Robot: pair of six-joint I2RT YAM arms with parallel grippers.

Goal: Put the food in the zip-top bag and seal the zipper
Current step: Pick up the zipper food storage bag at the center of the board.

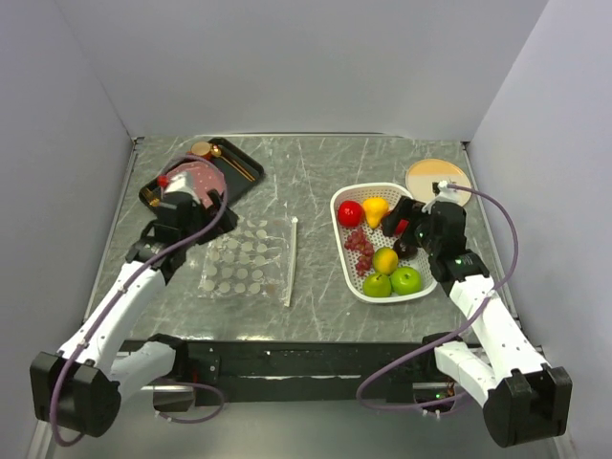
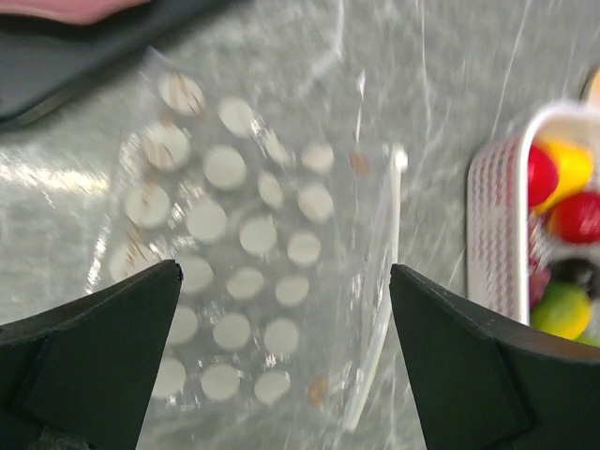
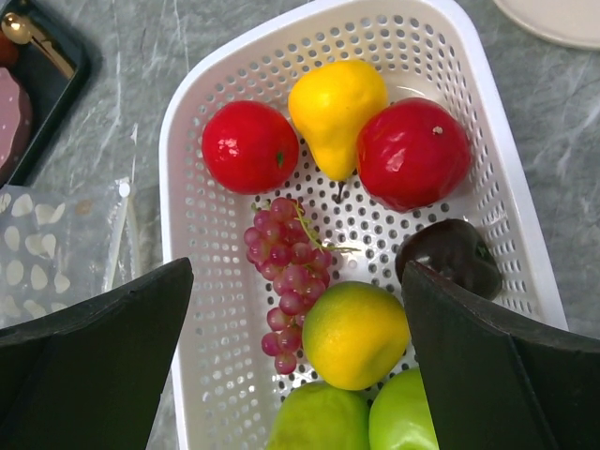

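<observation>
The white zipper's narrow width (image 2: 385,279) lines up with my left gripper's open fingers, so I should keep moving toward the zipper's middle (image 1: 292,255) until my fingers are on both sides of it.
The dotted clear zip-top bag (image 1: 244,258) lies flat and empty at centre-left, its white zipper strip (image 1: 291,251) along the right edge. It also shows in the left wrist view (image 2: 244,272), with the zipper (image 2: 389,281). My left gripper (image 1: 196,222) hangs open above the bag (image 2: 284,272). The food lies in a white perforated basket (image 1: 337,251): two red apples (image 3: 248,145), a yellow fruit (image 3: 336,108), grapes (image 3: 291,253), a yellow-orange citrus (image 3: 354,333), two green apples (image 3: 319,422) and a dark plum (image 3: 448,255). My right gripper (image 1: 406,229) is open above the basket (image 3: 298,272).
A black tray (image 1: 244,172) at the back left holds a pink dotted plate (image 1: 196,177), a small brown round piece (image 1: 201,149) and gold utensils. A cream plate (image 1: 438,177) sits behind the basket. Grey walls close in the left, back and right sides.
</observation>
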